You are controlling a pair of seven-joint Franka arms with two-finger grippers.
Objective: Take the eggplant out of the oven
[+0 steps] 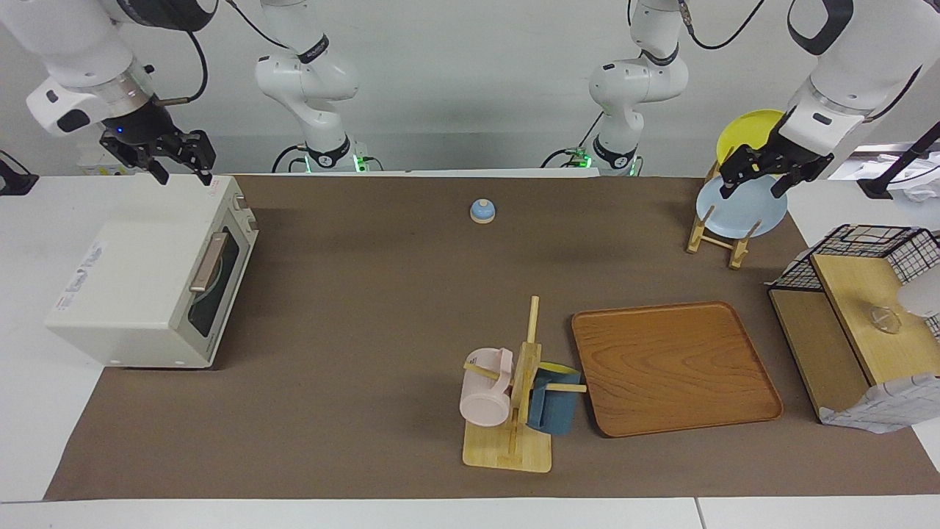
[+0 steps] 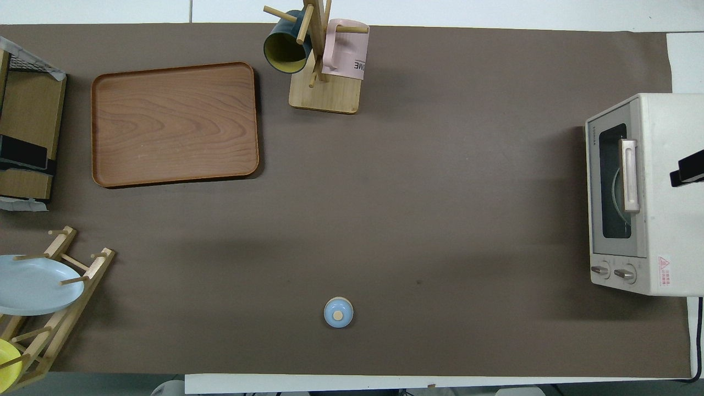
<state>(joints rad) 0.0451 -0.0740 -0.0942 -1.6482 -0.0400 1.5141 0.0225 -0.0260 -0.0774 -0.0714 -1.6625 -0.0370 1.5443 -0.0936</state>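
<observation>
My gripper will make the door swing down and lie flat when it pulls, because the tan handle (image 2: 630, 175) runs along the top edge of the dark glass door (image 2: 612, 191).
The cream-white oven (image 1: 139, 279) stands at the right arm's end of the table, its dark glass door shut and the tan handle (image 1: 208, 262) on the door. It also shows in the overhead view (image 2: 665, 220). The eggplant is hidden; only a curved plate rim shows through the glass. My right gripper (image 1: 183, 176) hangs open and empty over the oven's top, at the corner nearest the robots; one dark tip shows in the overhead view (image 2: 686, 171). My left gripper (image 1: 750, 189) is open and empty over the plate rack.
A wooden rack (image 1: 723, 228) holds a pale blue plate and a yellow plate. A small blue bell (image 1: 482, 211) sits near the robots. A wooden tray (image 1: 672, 367), a mug tree (image 1: 514, 397) with two mugs and a wire basket with shelves (image 1: 859, 294) stand farther out.
</observation>
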